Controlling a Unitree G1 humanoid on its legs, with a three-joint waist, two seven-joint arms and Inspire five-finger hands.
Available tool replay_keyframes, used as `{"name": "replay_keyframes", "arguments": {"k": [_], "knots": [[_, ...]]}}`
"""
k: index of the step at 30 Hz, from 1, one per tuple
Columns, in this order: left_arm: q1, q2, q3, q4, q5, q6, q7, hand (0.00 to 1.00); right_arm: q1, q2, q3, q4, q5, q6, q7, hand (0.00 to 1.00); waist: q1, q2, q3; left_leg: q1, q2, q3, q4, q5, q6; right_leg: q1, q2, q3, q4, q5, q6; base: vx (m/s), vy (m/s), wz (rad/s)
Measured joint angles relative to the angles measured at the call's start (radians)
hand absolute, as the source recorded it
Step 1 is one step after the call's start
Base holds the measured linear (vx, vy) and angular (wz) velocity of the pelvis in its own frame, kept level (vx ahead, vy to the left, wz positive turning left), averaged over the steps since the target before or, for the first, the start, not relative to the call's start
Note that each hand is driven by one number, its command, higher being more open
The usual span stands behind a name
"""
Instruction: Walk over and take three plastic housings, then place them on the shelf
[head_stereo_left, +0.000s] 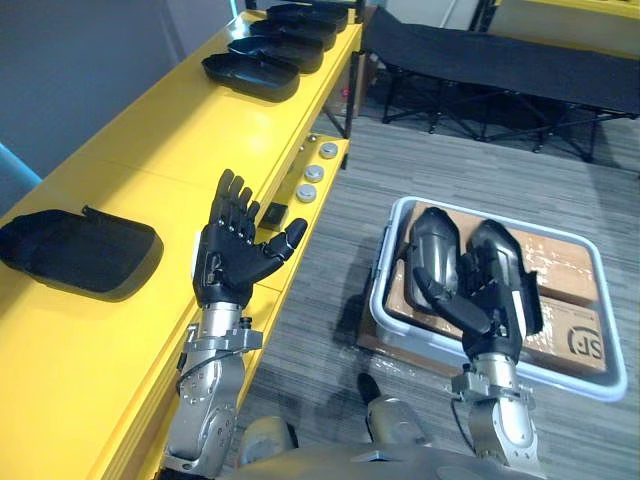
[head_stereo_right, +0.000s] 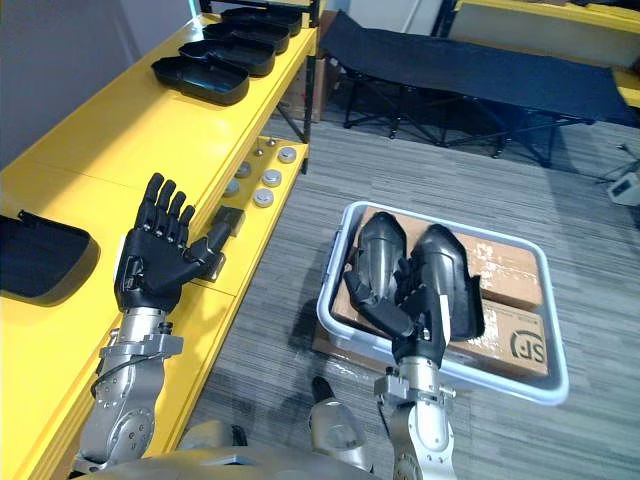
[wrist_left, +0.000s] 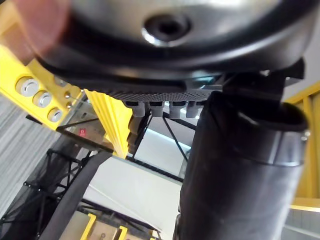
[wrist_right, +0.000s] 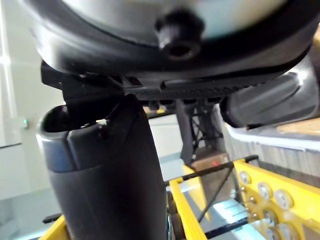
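Observation:
Cardboard shows between the tips of the housings, so the housing under my right gripper will come up by itself and leave its neighbour behind when I lift it.
Two glossy black plastic housings lie side by side in a white bin on the floor, on top of cardboard boxes. My right hand hovers over them, open and holding nothing. My left hand is raised over the front edge of the yellow shelf, open with fingers spread and nothing in it. One black housing rests on the shelf at my near left. Several more housings sit in a row at the shelf's far end.
A black folding cot stands across the back. Round silver buttons sit on the shelf's lower front ledge. Grey carpet runs between the shelf and the bin.

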Motion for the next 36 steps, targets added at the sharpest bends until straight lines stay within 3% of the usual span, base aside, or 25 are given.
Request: {"name": "replay_keyframes", "arguments": {"k": [1, 2, 5, 6, 7, 9, 10, 11, 12, 13, 15, 16, 17, 18, 20, 21, 23, 25, 26, 31, 36], "knots": [[0.000, 0.000, 0.004, 0.000, 0.000, 0.000, -0.002, 1.00, -0.027, -0.009, 0.002, 0.014, 0.000, -0.003, 0.001, 1.00, 0.003, 0.000, 0.000, -0.006, 0.017, 0.010, -0.004, 0.009, -0.001, -0.021, 0.002, -0.046, 0.054, -0.015, -0.022, -0.19, 0.083, -0.49], [-0.001, 0.000, 0.014, 0.002, 0.000, 0.001, -0.006, 1.00, -0.089, -0.029, 0.010, 0.043, 0.001, -0.010, -0.001, 1.00, 0.013, 0.018, 0.005, -0.010, 0.048, 0.022, -0.023, 0.025, -0.001, -0.043, 0.003, -0.114, 0.147, -0.038, -0.050, -0.13, 0.040, -0.51], [-0.011, 0.001, 0.039, 0.006, -0.015, 0.001, -0.034, 1.00, -0.192, -0.047, 0.035, 0.067, -0.003, -0.029, -0.047, 1.00, 0.049, 0.026, 0.005, -0.036, 0.106, 0.025, -0.057, 0.066, -0.024, -0.046, -0.052, -0.189, 0.306, -0.101, -0.063, -0.12, -0.093, -0.40], [-0.009, 0.001, 0.049, 0.009, -0.043, 0.001, -0.035, 1.00, -0.218, -0.043, 0.055, 0.078, -0.019, -0.029, -0.084, 1.00, 0.066, 0.012, -0.002, -0.045, 0.127, 0.023, -0.070, 0.081, -0.046, -0.034, -0.111, -0.203, 0.359, -0.112, -0.080, -0.11, -0.233, -0.35], [-0.010, 0.002, 0.049, 0.015, -0.057, 0.001, -0.036, 1.00, -0.224, -0.042, 0.061, 0.085, -0.020, -0.029, -0.093, 1.00, 0.069, 0.008, -0.005, -0.046, 0.137, 0.021, -0.076, 0.083, -0.064, -0.026, -0.131, -0.203, 0.369, -0.113, -0.082, -0.08, -0.304, -0.36], [-0.010, 0.003, 0.045, 0.042, -0.109, 0.001, -0.042, 1.00, -0.229, -0.033, 0.074, 0.117, -0.063, -0.029, -0.125, 1.00, 0.073, -0.002, -0.017, -0.050, 0.189, 0.002, -0.075, 0.106, -0.128, 0.004, -0.172, -0.198, 0.357, -0.109, -0.076, -0.04, -0.374, -0.22], [-0.010, 0.003, 0.043, 0.047, -0.118, 0.002, -0.042, 1.00, -0.221, -0.029, 0.074, 0.124, -0.072, -0.027, -0.131, 1.00, 0.070, -0.010, -0.022, -0.050, 0.200, -0.005, -0.075, 0.115, -0.152, 0.018, -0.179, -0.199, 0.326, -0.098, -0.061, -0.01, -0.457, -0.01], [-0.011, 0.002, 0.039, 0.054, -0.140, 0.002, -0.043, 1.00, -0.209, -0.027, 0.071, 0.137, -0.091, -0.020, -0.137, 1.00, 0.060, -0.030, -0.035, -0.052, 0.214, -0.022, -0.076, 0.138, -0.193, 0.057, -0.177, -0.206, 0.277, -0.139, 0.014, 0.02, -0.497, 0.04], [-0.009, -0.010, 0.034, 0.070, -0.152, 0.004, -0.042, 1.00, -0.200, -0.037, 0.059, 0.153, -0.097, 0.000, -0.138, 1.00, 0.057, -0.023, -0.053, -0.047, 0.232, -0.054, -0.111, 0.170, -0.214, 0.084, -0.155, -0.267, 0.242, -0.208, 0.078, 0.05, -0.627, -0.02], [-0.005, -0.033, 0.018, 0.073, -0.154, 0.022, -0.041, 1.00, -0.198, -0.054, 0.039, 0.154, -0.096, 0.025, -0.137, 1.00, 0.051, 0.000, -0.060, -0.039, 0.253, -0.082, -0.165, 0.211, -0.198, 0.089, -0.129, -0.314, 0.220, -0.249, 0.071, 0.04, -0.527, -0.01], [-0.003, -0.059, -0.024, 0.073, -0.154, 0.044, -0.041, 1.00, -0.186, -0.069, -0.009, 0.154, -0.096, 0.052, -0.136, 1.00, 0.030, 0.029, -0.061, -0.039, 0.275, -0.095, -0.200, 0.276, -0.115, 0.100, -0.096, -0.347, 0.209, -0.264, 0.049, 0.00, -0.399, 0.18], [-0.001, -0.064, -0.066, 0.073, -0.156, 0.055, -0.043, 1.00, -0.158, -0.081, -0.047, 0.151, -0.096, 0.071, -0.135, 1.00, 0.019, 0.035, -0.060, -0.039, 0.280, -0.080, -0.205, 0.353, -0.008, 0.119, -0.087, -0.378, 0.205, -0.266, 0.040, -0.02, -0.350, 0.21], [-0.001, -0.065, -0.079, 0.073, -0.156, 0.058, -0.045, 1.00, -0.146, -0.087, -0.054, 0.148, -0.096, 0.075, -0.135, 1.00, 0.017, 0.036, -0.061, -0.038, 0.280, -0.069, -0.205, 0.377, 0.006, 0.126, -0.088, -0.390, 0.200, -0.265, 0.030, -0.05, -0.349, 0.08], [-0.001, -0.071, -0.096, 0.074, -0.154, 0.061, -0.059, 1.00, -0.129, -0.098, -0.075, 0.137, -0.096, 0.080, -0.137, 1.00, 0.020, 0.038, -0.066, -0.037, 0.261, -0.053, -0.193, 0.362, -0.035, 0.127, -0.096, -0.394, 0.182, -0.264, -0.002, -0.04, -0.149, -0.14], [-0.005, -0.080, -0.103, 0.073, -0.149, 0.061, -0.072, 1.00, -0.138, -0.121, -0.095, 0.133, -0.096, 0.084, -0.147, 1.00, 0.025, 0.064, -0.079, -0.039, 0.206, -0.053, -0.179, 0.283, -0.074, 0.121, -0.094, -0.391, 0.128, -0.251, -0.028, -0.03, -0.070, -0.37], [-0.009, -0.081, -0.103, 0.073, -0.148, 0.061, -0.069, 1.00, -0.145, -0.125, -0.094, 0.133, -0.097, 0.101, -0.170, 1.00, 0.029, 0.067, -0.081, -0.034, 0.169, -0.070, -0.180, 0.249, -0.091, 0.110, -0.094, -0.377, 0.117, -0.234, -0.032, -0.04, -0.012, -0.34], [-0.011, -0.079, -0.100, 0.072, -0.146, 0.061, -0.063, 1.00, -0.156, -0.125, -0.092, 0.135, -0.096, 0.108, -0.194, 1.00, 0.031, 0.068, -0.081, -0.032, 0.148, -0.072, -0.199, 0.210, -0.083, 0.090, -0.086, -0.367, 0.104, -0.215, -0.029, -0.06, 0.049, -0.22], [-0.011, -0.074, -0.092, 0.074, -0.146, 0.063, -0.062, 1.00, -0.209, -0.123, -0.085, 0.164, -0.098, 0.116, -0.222, 1.00, 0.043, 0.068, -0.081, -0.023, 0.146, -0.075, -0.240, 0.187, -0.115, 0.056, -0.078, -0.343, 0.098, -0.192, -0.019, -0.09, 0.102, -0.38], [-0.014, -0.068, -0.087, 0.074, -0.145, 0.074, -0.062, 1.00, -0.250, -0.122, -0.085, 0.193, -0.100, 0.119, -0.247, 1.00, 0.056, 0.052, -0.072, -0.019, 0.132, -0.055, -0.248, 0.191, -0.126, 0.045, -0.087, -0.326, 0.091, -0.173, -0.008, -0.12, 0.131, -0.33], [-0.055, 0.014, -0.078, 0.078, -0.141, 0.091, -0.071, 1.00, -0.457, -0.143, -0.161, 0.428, -0.140, 0.121, -0.325, 1.00, 0.063, -0.001, -0.025, -0.115, 0.073, -0.068, -0.183, 0.183, -0.135, 0.055, -0.149, -0.353, -0.048, -0.066, 0.027, -0.15, 0.163, 0.04], [-0.177, 0.042, -0.078, 0.086, -0.148, 0.083, -0.068, 1.00, -0.742, -0.284, -0.195, 0.675, -0.136, 0.143, -0.404, 1.00, 0.102, 0.025, 0.080, -0.236, 0.054, -0.123, -0.144, 0.214, -0.124, 0.018, -0.154, -0.408, -0.119, -0.002, 0.016, -0.17, 0.069, 0.25]]}}
